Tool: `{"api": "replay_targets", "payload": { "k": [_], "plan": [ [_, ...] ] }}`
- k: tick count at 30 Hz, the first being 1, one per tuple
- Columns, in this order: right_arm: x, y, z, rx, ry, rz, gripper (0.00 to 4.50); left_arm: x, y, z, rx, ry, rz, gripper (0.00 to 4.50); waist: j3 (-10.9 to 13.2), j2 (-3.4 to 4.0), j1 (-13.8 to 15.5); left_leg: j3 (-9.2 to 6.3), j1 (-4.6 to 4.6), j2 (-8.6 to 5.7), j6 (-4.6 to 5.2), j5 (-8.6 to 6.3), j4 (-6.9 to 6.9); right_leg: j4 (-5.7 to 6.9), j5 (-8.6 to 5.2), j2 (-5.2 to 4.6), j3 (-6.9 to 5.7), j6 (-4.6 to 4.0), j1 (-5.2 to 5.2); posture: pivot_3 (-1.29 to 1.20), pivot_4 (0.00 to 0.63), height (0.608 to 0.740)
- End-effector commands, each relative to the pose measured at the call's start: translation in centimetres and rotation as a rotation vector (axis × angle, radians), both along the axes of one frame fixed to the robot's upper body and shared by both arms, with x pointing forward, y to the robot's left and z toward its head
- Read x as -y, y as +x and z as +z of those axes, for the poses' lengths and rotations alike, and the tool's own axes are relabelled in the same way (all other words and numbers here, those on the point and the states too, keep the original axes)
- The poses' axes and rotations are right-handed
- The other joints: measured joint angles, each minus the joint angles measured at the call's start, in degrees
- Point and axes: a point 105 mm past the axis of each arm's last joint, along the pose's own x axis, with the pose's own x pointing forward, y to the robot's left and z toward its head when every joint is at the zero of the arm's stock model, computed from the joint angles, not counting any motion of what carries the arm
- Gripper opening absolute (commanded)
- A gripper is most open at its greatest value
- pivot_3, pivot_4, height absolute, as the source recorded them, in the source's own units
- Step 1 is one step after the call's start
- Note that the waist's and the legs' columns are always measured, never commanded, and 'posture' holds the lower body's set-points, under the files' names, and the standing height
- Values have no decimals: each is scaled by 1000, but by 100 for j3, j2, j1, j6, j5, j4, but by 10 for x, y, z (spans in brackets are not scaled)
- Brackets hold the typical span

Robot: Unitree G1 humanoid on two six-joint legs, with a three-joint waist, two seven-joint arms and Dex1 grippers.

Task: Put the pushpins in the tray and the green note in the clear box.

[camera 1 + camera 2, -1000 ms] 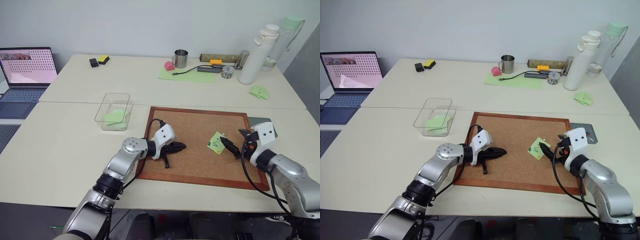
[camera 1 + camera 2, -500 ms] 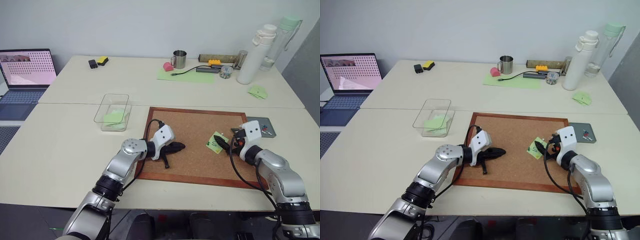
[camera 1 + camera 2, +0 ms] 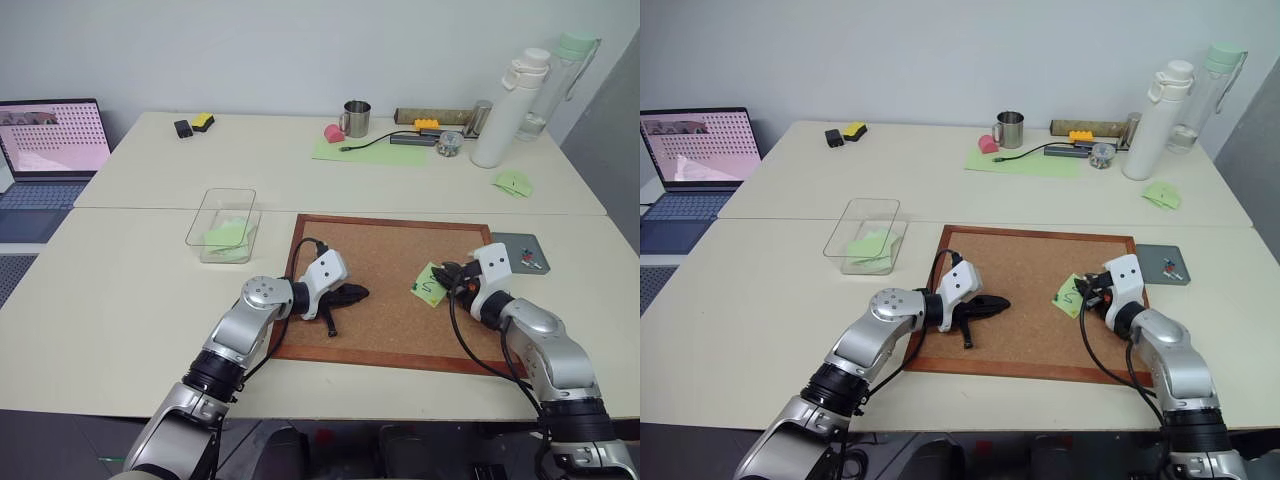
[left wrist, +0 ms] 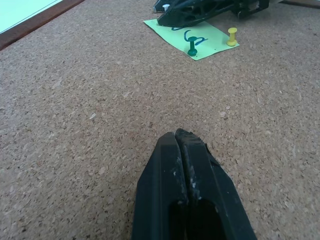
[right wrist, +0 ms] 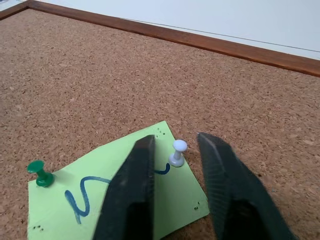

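Note:
The green pushpin [image 5: 40,173] still fastens another corner, so I expect the green note [image 3: 428,287] to stay put on the corkboard when I pull out the white pushpin.
The green note [image 3: 430,285] with a dark squiggle lies on the corkboard [image 3: 385,250], held by pushpins: a white one [image 5: 177,152], a green one [image 5: 40,172] and a yellow one [image 4: 231,36]. My right gripper [image 5: 175,140] is at the note's corner, its jaws narrowly open on either side of the white pin with small gaps showing. My left gripper [image 3: 355,293] rests shut on the cork, left of the note, holding nothing. The grey tray [image 3: 510,245] sits off the board's right edge with a few small pins in it. The clear box [image 3: 222,223] stands left of the board with green paper inside.
A laptop [image 3: 50,140] sits at the far left. Along the back of the table are a metal mug [image 3: 357,117], a pale-green sheet [image 3: 375,152] with a cable, and tall bottles [image 3: 503,105]. A small stack of green notes [image 3: 515,182] lies at the right.
My right gripper has moved left and down to the note, and its wide-open jaws have narrowed around the white pushpin. The left gripper has stayed where it was.

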Motion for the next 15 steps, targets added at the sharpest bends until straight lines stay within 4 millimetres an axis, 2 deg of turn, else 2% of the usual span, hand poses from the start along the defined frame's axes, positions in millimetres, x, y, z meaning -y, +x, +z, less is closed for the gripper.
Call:
{"api": "replay_targets", "payload": {
  "k": [1,2,3,8,15],
  "plan": [
    [-2,2,12,53,-2,9,265,-3,-5,-9,-21,45,-7,0,0,0,0,1,0,0,0,0,0,0,0,0,0,0,0,0,150,740],
    [-1,2,13,56,0,8,39,-3,-5,-10,-24,48,-7,0,0,0,-2,1,0,0,0,0,0,0,0,0,2,0,0,0,150,740],
    [-1,2,13,58,2,8,17,-3,-5,-10,-27,50,-6,0,0,0,-2,1,0,0,0,0,0,0,0,0,1,0,0,0,150,740],
    [-2,-2,20,82,32,12,17,-5,-3,-16,-47,69,28,0,0,0,-2,1,1,0,0,0,-1,0,0,0,1,0,0,0,150,740],
    [-13,-16,42,134,66,60,17,-8,-3,-26,-64,121,40,0,-1,1,1,-1,3,0,0,0,-4,-1,0,0,1,0,3,0,150,740]
  ]
}}
